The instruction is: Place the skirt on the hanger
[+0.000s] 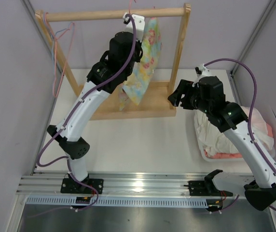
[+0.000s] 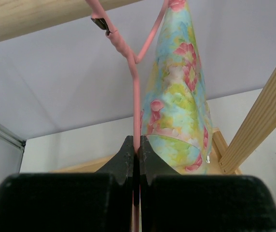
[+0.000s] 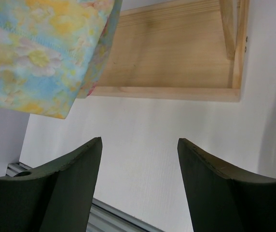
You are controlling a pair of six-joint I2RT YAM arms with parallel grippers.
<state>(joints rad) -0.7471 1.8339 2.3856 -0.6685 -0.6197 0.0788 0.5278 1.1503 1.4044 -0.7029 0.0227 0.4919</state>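
The pale pink hanger's hook (image 1: pixel 130 5) is over the wooden rod (image 1: pixel 124 14). My left gripper should keep lowering the hanger gently until the hanger's hook rests on the rod, and then let go.
The skirt (image 1: pixel 145 63) hangs from the pale pink hanger (image 2: pixel 135 87), whose hook (image 1: pixel 131 7) lies over the wooden rod (image 1: pixel 104 14). In the left wrist view the skirt (image 2: pixel 181 96) drapes down to the right of the hanger's neck. My left gripper (image 2: pixel 137 147) is shut on the hanger's wire just below the neck, up near the rod (image 1: pixel 134 25). My right gripper (image 1: pixel 174 96) is open and empty, well above the table beside the rack's base. Its view shows the skirt's hem (image 3: pixel 36 53) at upper left, apart from its jaws (image 3: pixel 139 145).
The wooden rack has a flat base (image 3: pixel 172 63) and slanted posts (image 1: pixel 180 48). A thin blue hanger and another thin wire hanger (image 1: pixel 57 48) hang at the rod's left end. A white basket of white-and-pink clothes (image 1: pixel 234 140) sits at the right under my right arm.
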